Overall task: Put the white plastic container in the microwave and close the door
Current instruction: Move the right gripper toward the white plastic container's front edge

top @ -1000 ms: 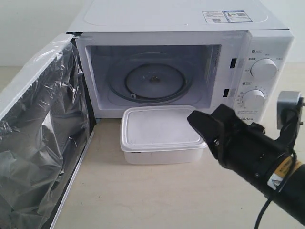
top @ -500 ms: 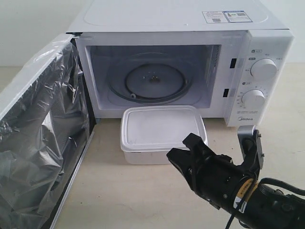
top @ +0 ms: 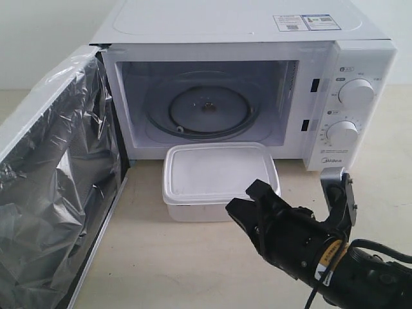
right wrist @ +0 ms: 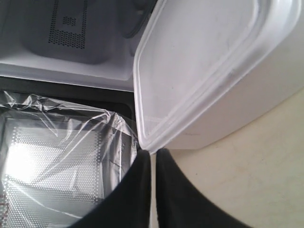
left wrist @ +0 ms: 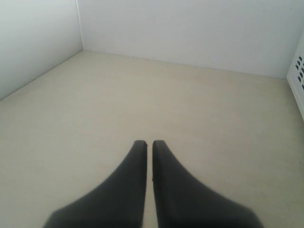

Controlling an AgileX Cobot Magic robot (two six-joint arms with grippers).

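The white plastic container's front rim (right wrist: pixel 213 95) runs at a slant across my right gripper's closed fingers. Next, I turn the fingers square, open them and put them on both sides of the front rim's middle (top: pixel 221 198).
The white plastic container (top: pixel 215 174) rests lidded on the table, just in front of the open microwave (top: pixel 257 32). A glass turntable (top: pixel 209 109) lies bare inside. The door (top: pixel 51 193) is swung wide to the left, covered in crinkled film. My right gripper (top: pixel 237 206) is low at the container's front edge, shut with nothing in it. In the right wrist view its tips (right wrist: pixel 153 153) sit right at a corner of the container (right wrist: pixel 204 71), with the door (right wrist: pixel 57 156) beyond. My left gripper (left wrist: pixel 145 142) is shut over bare table, empty.
Two round knobs (top: pixel 355 93) sit on the microwave's right panel. The open door fills the left side of the table. The left wrist view shows pale walls and a vented side of the microwave (left wrist: pixel 299 71).
The right gripper dropped from up by the knobs to low in front of the container, moving left. Over the last half second it has hardly moved.
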